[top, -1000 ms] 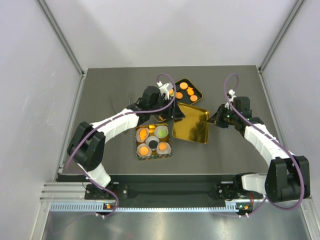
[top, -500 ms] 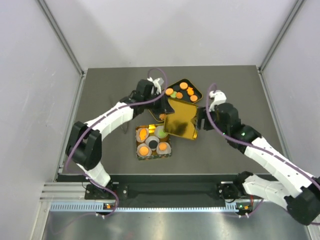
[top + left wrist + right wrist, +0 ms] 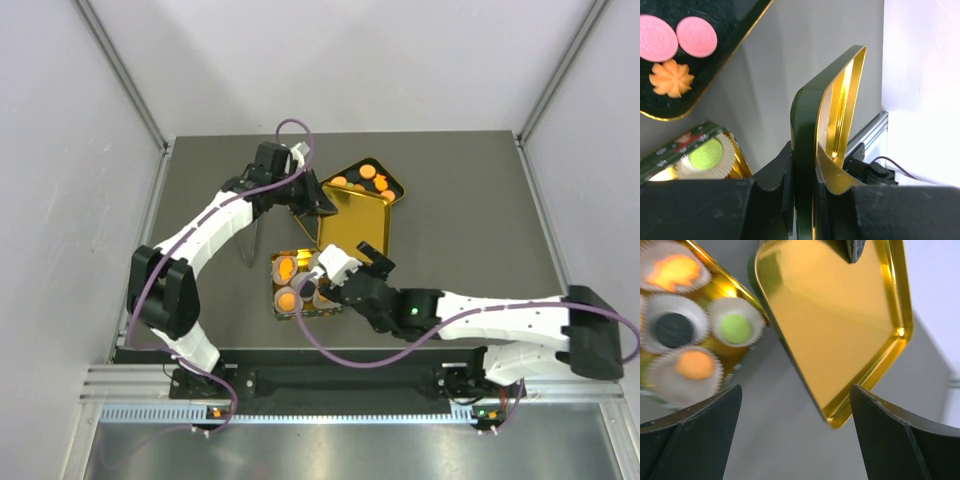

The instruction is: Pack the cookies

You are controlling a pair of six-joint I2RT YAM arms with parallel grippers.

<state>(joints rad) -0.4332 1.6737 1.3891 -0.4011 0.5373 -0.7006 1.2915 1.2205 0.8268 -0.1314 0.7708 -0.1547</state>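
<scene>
The robot's right gripper should take the lid's free corner from the left gripper and turn the lid over before closing the tin, because the lid's gold inside is facing up.
The cookies lie on a black tray at the back; pink ones and an orange one show in the left wrist view. More cookies sit in white paper cups in a square tin, among them a green one. My left gripper is shut on the edge of the gold lid and holds it tilted off the table; the jaws pinch its rim. My right gripper hangs open over the tin's right side, its fingers apart with the lid's corner above the gap.
The right arm stretches across the front of the table from the right. White walls close in the table on three sides. A metal rail runs along the near edge, behind the arm bases.
My right gripper opened, let go of the lid's right edge and swung from the right to the front middle. My left gripper kept its hold on the lid and moved it to the left and back.
</scene>
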